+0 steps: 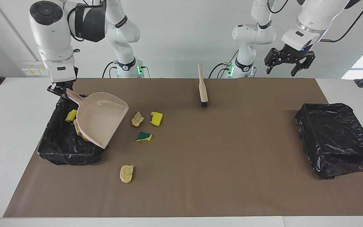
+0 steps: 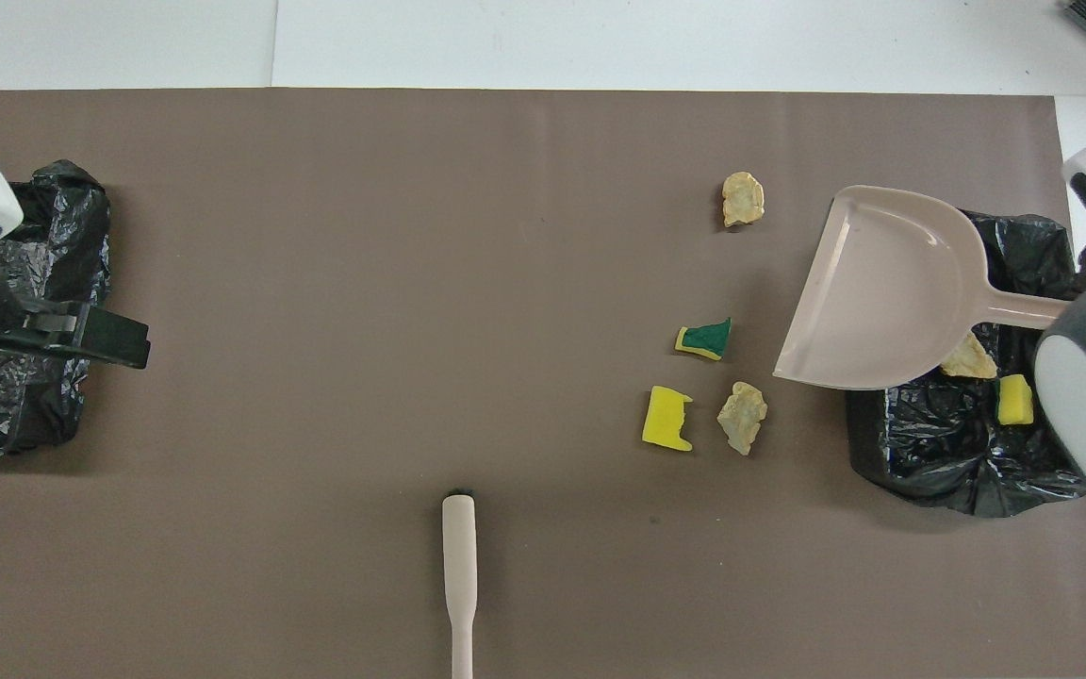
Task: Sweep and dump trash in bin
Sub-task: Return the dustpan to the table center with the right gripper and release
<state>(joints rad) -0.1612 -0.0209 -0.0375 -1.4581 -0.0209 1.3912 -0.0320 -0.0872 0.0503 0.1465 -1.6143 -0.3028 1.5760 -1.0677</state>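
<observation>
The loose pieces (image 2: 742, 418) will slide into the dustpan and collect there when I sweep them, because it has raised sides and a flat, open front edge (image 2: 812, 282).
My right gripper (image 1: 60, 89) is shut on the handle of the beige dustpan (image 1: 101, 121), which hangs tilted and empty over the black-bag-lined bin (image 1: 58, 151) at the right arm's end. In that bin lie a yellow sponge chunk (image 1: 71, 115), a beige piece (image 1: 77, 127) and an orange-brown piece partly hidden under the pan. On the mat beside the bin lie a beige rock-like piece (image 1: 137, 119), a yellow sponge chunk (image 1: 156, 118), a green-and-yellow sponge (image 1: 144, 136) and another beige piece (image 1: 126, 173). My left gripper (image 1: 285, 67) is open, empty and raised.
The beige brush (image 1: 203, 85) with black bristles lies on the brown mat near the robots, handle toward them. A second black-bag-lined bin (image 1: 336, 138) sits at the left arm's end; the left gripper hangs over its edge in the overhead view. White table borders the mat.
</observation>
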